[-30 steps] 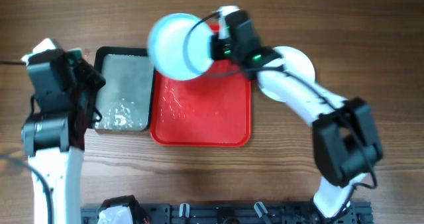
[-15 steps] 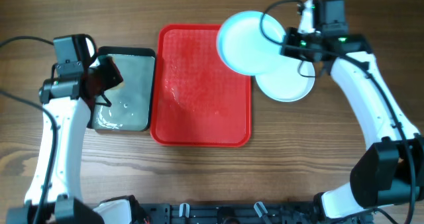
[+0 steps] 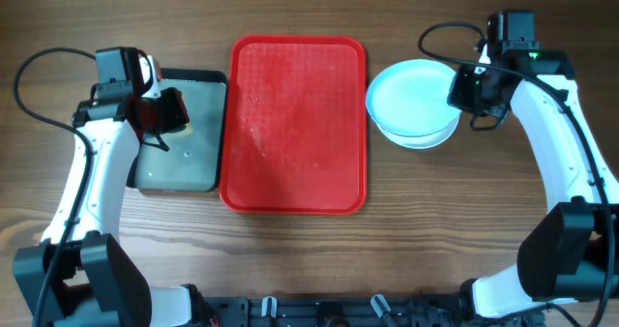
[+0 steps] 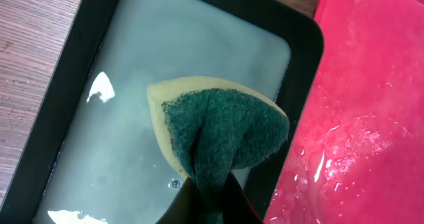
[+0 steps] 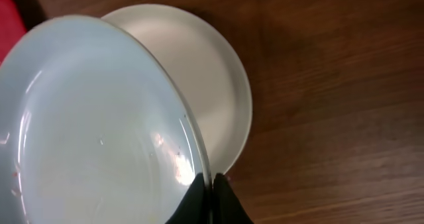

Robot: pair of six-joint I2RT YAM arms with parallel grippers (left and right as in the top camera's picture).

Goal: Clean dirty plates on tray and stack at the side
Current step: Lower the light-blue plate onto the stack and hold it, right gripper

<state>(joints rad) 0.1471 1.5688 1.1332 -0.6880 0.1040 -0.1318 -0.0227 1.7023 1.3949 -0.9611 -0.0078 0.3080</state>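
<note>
I go on lowering the turquoise plate [image 3: 410, 93] with my right gripper until the plates' rims meet and then let go, because it hangs face up over the white plate [image 3: 422, 141].
My right gripper [image 3: 466, 90] is shut on the rim of a pale turquoise plate [image 3: 411, 100]. It holds the plate tilted over a white plate [image 3: 430, 139] that lies on the table to the right of the red tray [image 3: 295, 124]. In the right wrist view my fingers [image 5: 212, 184] pinch the turquoise plate [image 5: 93, 131] at its edge, with the white plate [image 5: 212, 85] beneath it. A third plate is not visible. The tray is wet and bears no plates. My left gripper [image 3: 162, 114] is shut on a yellow-green sponge [image 4: 218, 128] above the pan.
A black-rimmed metal pan [image 3: 180, 177] with cloudy water stands just left of the tray and also shows in the left wrist view [image 4: 306, 65]. The tray's wet edge [image 4: 358, 131] lies close to the right of the sponge. Cables loop over both arms.
My right arm carried the turquoise plate rightwards from the tray's far left corner to over the white plate. My left arm with the sponge came down over the pan.
</note>
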